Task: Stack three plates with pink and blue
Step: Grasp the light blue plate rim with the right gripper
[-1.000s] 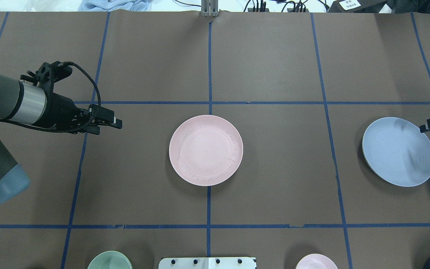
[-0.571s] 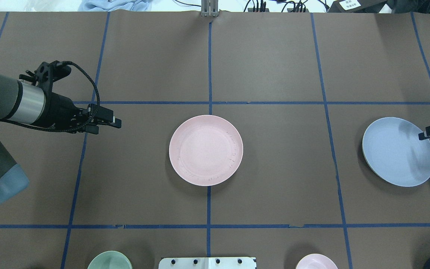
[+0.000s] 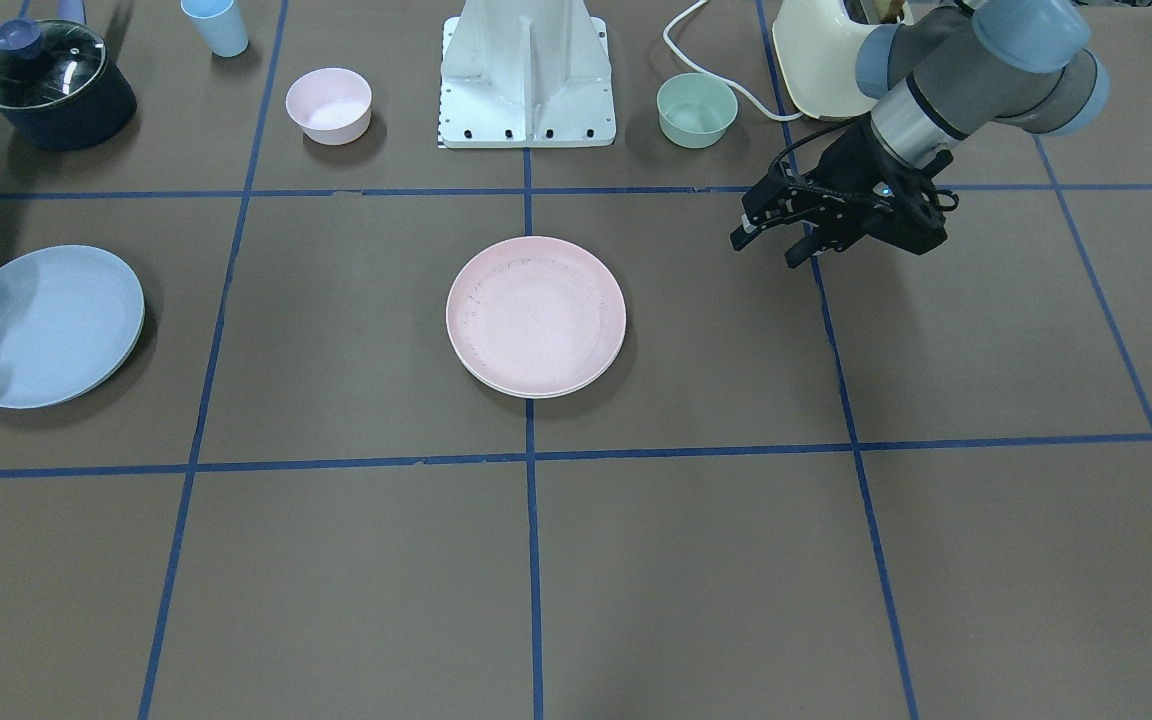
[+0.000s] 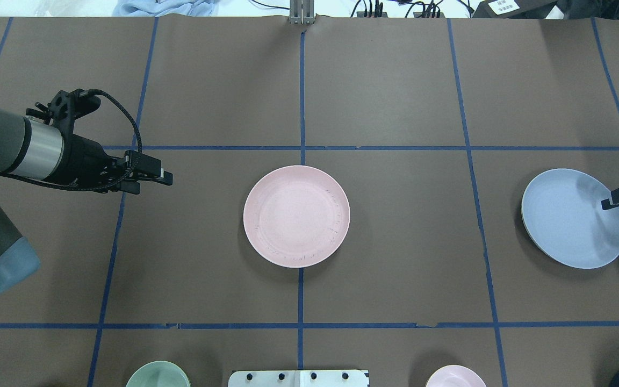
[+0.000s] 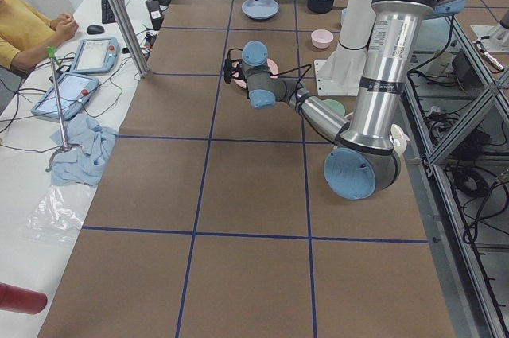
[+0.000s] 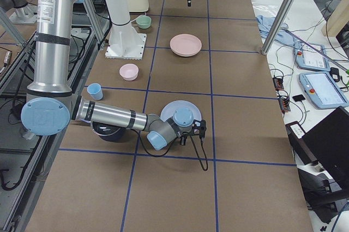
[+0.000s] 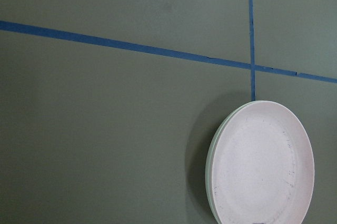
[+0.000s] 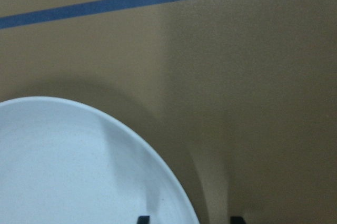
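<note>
My right gripper is about to close on the rim of the light blue plate, which should later nest in the pale pink plate and hide its top, as their rims look equally wide.
The pale pink plate lies at the table's middle, and also shows in the front view. In the left wrist view a paler rim shows right under it, as of a second plate; its color is unclear. The light blue plate lies far right, but far left in the front view. My right gripper is open at the blue plate's right rim; in the right wrist view one fingertip is over the plate and one outside it. My left gripper is open and empty, hovering left of the pink plate.
Along the robot's edge stand a green bowl, a small pink bowl, a blue cup, a dark pot with a glass lid, a cream toaster and the white robot base.
My right gripper has moved along the blue plate's right rim toward the robot's side. My left gripper has drifted slightly left. The plates have not moved.
</note>
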Tool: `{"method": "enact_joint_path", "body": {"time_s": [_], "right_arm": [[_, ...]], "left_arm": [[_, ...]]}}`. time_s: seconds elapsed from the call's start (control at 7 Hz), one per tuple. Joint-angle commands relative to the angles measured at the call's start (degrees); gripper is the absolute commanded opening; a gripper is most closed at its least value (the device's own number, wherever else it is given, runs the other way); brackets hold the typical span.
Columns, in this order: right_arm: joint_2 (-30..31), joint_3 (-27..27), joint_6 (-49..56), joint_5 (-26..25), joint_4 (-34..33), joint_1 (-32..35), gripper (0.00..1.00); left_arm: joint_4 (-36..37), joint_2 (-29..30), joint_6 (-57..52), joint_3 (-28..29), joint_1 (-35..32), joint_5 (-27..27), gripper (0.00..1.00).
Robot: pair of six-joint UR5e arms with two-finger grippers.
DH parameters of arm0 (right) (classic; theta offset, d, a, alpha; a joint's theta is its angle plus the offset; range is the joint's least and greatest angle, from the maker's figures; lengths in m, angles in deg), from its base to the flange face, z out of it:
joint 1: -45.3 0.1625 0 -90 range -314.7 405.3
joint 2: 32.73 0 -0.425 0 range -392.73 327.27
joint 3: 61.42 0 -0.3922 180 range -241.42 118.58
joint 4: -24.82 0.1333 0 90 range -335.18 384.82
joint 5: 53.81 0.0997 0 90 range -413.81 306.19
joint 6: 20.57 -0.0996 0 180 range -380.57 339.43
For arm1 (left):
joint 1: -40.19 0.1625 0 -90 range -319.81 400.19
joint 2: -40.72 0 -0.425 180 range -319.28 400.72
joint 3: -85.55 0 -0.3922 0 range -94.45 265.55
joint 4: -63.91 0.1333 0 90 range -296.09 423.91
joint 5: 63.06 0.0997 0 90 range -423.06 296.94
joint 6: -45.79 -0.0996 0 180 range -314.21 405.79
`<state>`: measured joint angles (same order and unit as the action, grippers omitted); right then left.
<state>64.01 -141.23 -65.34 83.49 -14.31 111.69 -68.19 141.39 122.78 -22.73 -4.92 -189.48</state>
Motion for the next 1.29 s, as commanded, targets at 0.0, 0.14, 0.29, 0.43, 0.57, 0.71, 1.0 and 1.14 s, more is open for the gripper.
{"method": "enact_joint_path", "body": {"time_s": [0.0,0.14,0.29,0.43,0.57,0.71,1.0,1.14], "right_arm": [[0.03,0.0,0.03,0.86,0.02,-0.12,0.0],[0.03,0.0,0.03,1.55,0.11,-0.12,0.0],[0.2,-0.6,-0.06,3.13,0.81,-0.03,0.0],[0.21,-0.87,-0.06,5.41,1.25,0.05,0.0],[0.29,-2.27,-0.15,7.08,1.34,0.05,0.0],[0.12,-4.72,-0.67,8.06,1.25,0.05,0.0],[-5.04,-10.15,-18.6,8.5,1.43,-1.16,0.0],[-8.46,-12.8,-27.66,7.46,1.43,-4.57,0.0]], "left_arm": [[0.0,-0.21,0.0,-0.26,-0.06,0.11,0.88],[-0.09,-0.73,0.0,-0.35,-0.06,0.12,0.88],[-0.09,-0.82,0.0,-0.53,-0.06,0.12,0.88],[-0.09,-0.82,0.0,-0.53,0.03,0.12,0.88],[-0.09,-0.82,0.0,-0.62,-0.06,0.12,0.88],[-0.09,-1.0,0.0,-0.88,-0.06,0.12,0.88],[-0.26,-2.48,-0.17,-2.19,-0.06,-0.06,0.88],[-0.26,-3.28,-2.09,-2.72,-0.32,-0.06,0.88]]}}
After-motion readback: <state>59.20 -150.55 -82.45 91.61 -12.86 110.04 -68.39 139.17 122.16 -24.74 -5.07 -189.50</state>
